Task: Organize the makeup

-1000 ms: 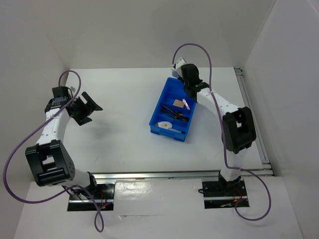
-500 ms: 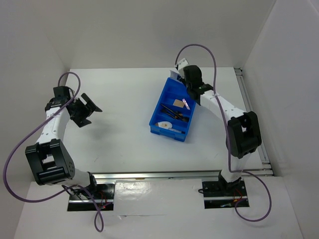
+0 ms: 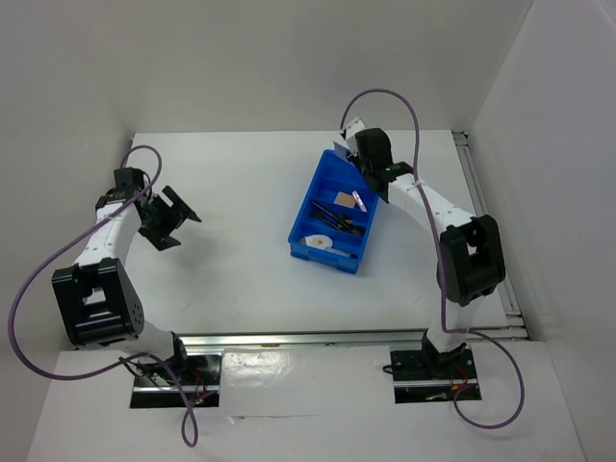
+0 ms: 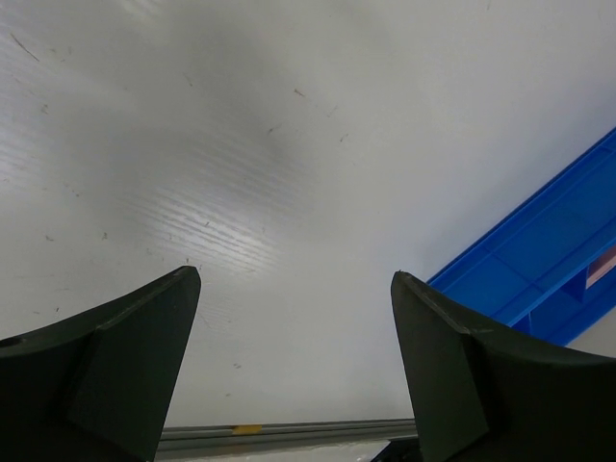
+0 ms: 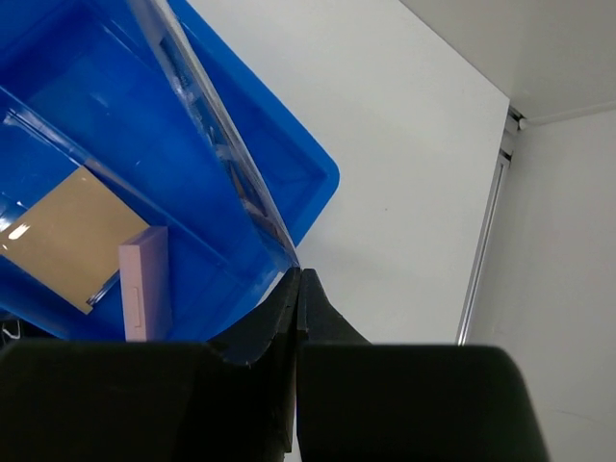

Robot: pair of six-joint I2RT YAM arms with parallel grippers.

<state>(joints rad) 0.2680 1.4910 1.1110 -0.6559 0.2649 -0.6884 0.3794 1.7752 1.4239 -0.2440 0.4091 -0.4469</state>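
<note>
The robot's right gripper should now lower the palette strip [image 3: 343, 148], which hangs over the blue bin's empty far section [image 3: 337, 175], until the strip is inside, and then let go.
The blue bin [image 3: 306, 226] stands right of centre. In it lie a tan square pad [image 3: 342, 199], a thin pink-white stick [image 3: 361, 201], black brushes [image 3: 339, 222] and a white oval compact [image 3: 314, 241]. My right gripper [image 3: 347, 142] is over the bin's far end, shut on the edge of a flat clear plastic packet with dark patches [image 5: 214, 144] that stands tilted above the bin [image 5: 289, 159]. The right wrist view shows the shut gripper [image 5: 298, 274], the tan pad [image 5: 63, 236] and the stick [image 5: 144, 279]. My left gripper [image 3: 173, 217] is open and empty at the far left, as its wrist view [image 4: 295, 277] shows.
White walls close the table in on the left, back and right. A metal rail [image 3: 486, 221] runs along the right edge and another [image 3: 318, 337] along the front. The left wrist view shows a corner of the bin [image 4: 549, 260].
My left gripper has shifted a little to the right and nearer. My right gripper has moved slightly toward the front right, still holding the packet.
</note>
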